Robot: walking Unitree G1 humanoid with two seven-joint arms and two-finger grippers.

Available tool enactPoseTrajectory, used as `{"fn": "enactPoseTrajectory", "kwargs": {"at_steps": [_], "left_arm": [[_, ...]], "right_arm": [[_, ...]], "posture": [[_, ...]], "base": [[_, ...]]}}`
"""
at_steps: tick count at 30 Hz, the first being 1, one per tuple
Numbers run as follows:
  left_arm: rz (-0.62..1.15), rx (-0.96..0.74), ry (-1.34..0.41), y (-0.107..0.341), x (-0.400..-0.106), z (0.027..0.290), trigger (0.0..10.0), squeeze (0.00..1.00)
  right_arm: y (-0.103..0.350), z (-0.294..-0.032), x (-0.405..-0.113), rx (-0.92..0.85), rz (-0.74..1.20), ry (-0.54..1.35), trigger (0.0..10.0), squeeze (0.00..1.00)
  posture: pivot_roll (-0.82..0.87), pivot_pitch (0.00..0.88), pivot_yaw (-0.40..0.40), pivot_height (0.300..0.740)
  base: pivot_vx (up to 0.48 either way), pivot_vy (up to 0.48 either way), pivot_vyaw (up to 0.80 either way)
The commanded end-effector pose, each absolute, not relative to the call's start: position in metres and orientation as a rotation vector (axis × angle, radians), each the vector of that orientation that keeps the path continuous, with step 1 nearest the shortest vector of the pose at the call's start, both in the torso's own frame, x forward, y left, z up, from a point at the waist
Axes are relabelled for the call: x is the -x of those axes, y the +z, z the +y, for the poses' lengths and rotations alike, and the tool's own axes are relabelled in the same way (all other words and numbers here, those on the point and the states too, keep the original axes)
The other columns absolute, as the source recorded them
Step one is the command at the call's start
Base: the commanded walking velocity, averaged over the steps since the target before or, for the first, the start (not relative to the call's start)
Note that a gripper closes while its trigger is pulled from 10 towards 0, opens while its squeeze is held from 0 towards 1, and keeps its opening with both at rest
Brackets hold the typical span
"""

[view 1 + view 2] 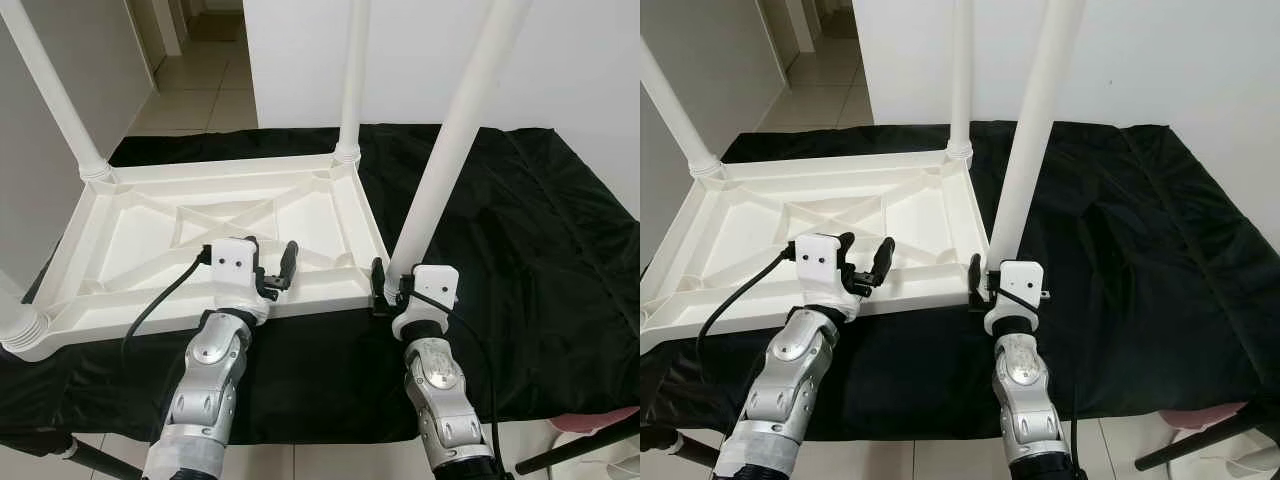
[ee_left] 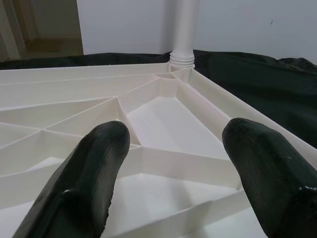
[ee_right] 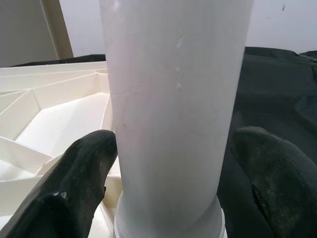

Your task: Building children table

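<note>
I am about to twist the white leg (image 1: 440, 160), and it will turn in place, still standing, because the round collar at its base (image 3: 168, 223) sits in the table's corner.
A white plastic children's table (image 1: 150, 215) lies upside down on a black cloth, ribbed underside up. A white leg (image 1: 450, 130) stands at its near right corner, leaning a little right in the picture. My right gripper (image 1: 393, 287) is open around that leg's base. In the right wrist view one finger (image 3: 84, 173) rests against the leg (image 3: 173, 99) and the other stands just off it. My left gripper (image 1: 272, 262) is open and holds nothing, hovering over the near rim with its fingers (image 2: 94, 163) above the ribs.
Other legs stand at the far left corner (image 1: 55, 90), the far right corner (image 1: 352, 70) and the near left corner (image 1: 20, 325). The black cloth (image 1: 520, 230) covers the work surface. A white wall is behind, a tiled hallway (image 1: 200, 80) at far left, something pink (image 1: 600, 420) at lower right.
</note>
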State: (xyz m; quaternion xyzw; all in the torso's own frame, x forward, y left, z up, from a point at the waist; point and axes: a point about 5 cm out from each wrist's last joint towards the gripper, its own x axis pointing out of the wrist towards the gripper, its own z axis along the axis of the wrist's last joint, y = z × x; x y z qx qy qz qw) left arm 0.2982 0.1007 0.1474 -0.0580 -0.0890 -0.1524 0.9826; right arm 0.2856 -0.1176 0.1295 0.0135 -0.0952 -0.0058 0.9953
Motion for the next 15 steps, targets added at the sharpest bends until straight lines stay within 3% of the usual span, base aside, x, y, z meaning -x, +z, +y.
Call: {"fn": "enactPoseTrajectory", "kwargs": {"at_steps": [1, 15], "left_arm": [[-0.156, 0.158, -0.192, 0.1422, -0.2983, 0.0991, 10.0, 0.0], [-0.164, 0.157, -0.211, 0.1395, -0.2986, 0.0938, 10.0, 0.0]], "right_arm": [[0.127, -0.1171, -0.2855, -0.023, -0.186, -0.013, 10.0, 0.0], [0.125, -0.1157, -0.2857, -0.017, -0.183, -0.006, 10.0, 0.0]], "posture": [[-0.05, 0.035, 0.027, 0.74], [-0.06, 0.017, 0.022, 0.74]], "base": [[0.0, 0.0, 0.0], [0.0, 0.0, 0.0]]}}
